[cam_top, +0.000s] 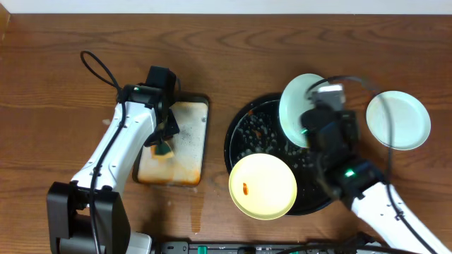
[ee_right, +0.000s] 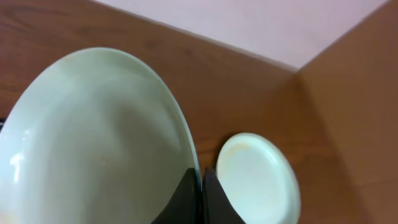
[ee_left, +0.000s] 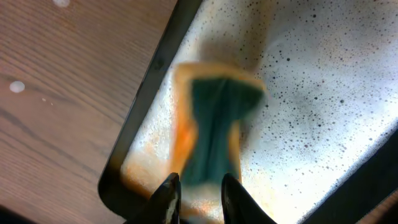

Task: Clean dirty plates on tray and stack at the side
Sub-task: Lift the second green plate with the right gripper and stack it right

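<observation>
My right gripper is holding the plate (cam_top: pixel 295 106) by its rim, and the second mint-blue plate (cam_top: pixel 400 121) lies flat and clear. I should keep carrying until the two plates are stacked.
The black tray (cam_top: pixel 246 132) sits at centre right, speckled with suds. A pale yellow plate (cam_top: pixel 263 185) with an orange smear lies on its front edge. My right gripper (ee_right: pixel 201 180) is shut on the rim of a mint-blue plate (cam_top: pixel 298 107), (ee_right: pixel 93 143) and holds it tilted above the tray. A second mint-blue plate (cam_top: pixel 398 119), (ee_right: pixel 256 177) lies flat on the wood at the right. My left gripper (ee_left: pixel 198 190) is shut on the green sponge (ee_left: pixel 214 134), (cam_top: pixel 164 149) over the metal pan (cam_top: pixel 185 159).
The rust-stained rectangular metal pan (ee_left: pixel 323 106) lies left of the tray on the brown wood tabletop (cam_top: pixel 56 85). A black cable (cam_top: pixel 99 70) loops above the left arm. A pale wall (ee_right: pixel 261 22) runs along the table's far edge.
</observation>
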### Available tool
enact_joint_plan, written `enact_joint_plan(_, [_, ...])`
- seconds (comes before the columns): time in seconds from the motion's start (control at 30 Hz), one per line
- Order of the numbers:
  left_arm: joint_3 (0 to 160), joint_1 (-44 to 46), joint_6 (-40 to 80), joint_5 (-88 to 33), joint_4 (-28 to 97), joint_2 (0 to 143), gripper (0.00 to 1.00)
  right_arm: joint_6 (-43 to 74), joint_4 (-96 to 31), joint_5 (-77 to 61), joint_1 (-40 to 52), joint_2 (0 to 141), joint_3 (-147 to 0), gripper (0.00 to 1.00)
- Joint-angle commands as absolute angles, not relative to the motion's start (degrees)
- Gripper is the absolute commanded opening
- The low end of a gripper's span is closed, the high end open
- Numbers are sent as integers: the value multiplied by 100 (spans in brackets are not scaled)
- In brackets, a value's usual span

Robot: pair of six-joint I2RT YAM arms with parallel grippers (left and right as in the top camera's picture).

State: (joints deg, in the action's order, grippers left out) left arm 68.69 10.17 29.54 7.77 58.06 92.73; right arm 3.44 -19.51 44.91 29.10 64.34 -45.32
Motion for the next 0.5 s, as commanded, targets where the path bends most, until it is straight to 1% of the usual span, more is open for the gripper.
enact_joint_plan(0.0, [6847, 993, 2895, 790, 5793, 9161, 24, 1144, -2084, 2932, 1977, 6252, -4700, 1])
enact_joint_plan(0.13, [6847, 993, 2895, 790, 5769, 9161, 24, 1549, -2303, 1363, 421, 6254, -4700, 1])
enact_joint_plan(0.17, [6847, 993, 2895, 790, 5771, 9161, 24, 1643, -2335, 860, -276, 6261, -4700, 1])
enact_joint_plan(0.27, [6847, 993, 2895, 790, 5769, 9161, 24, 1925, -2338, 38, -1531, 6307, -4700, 1])
enact_joint_plan(0.4, [6847, 993, 2895, 790, 5771, 9161, 24, 2379, -2333, -399, -2823, 6591, -4700, 1])
enact_joint_plan(0.47, [6847, 993, 2895, 790, 5771, 9161, 24, 2536, -2318, -399, -3221, 6803, -4698, 1])
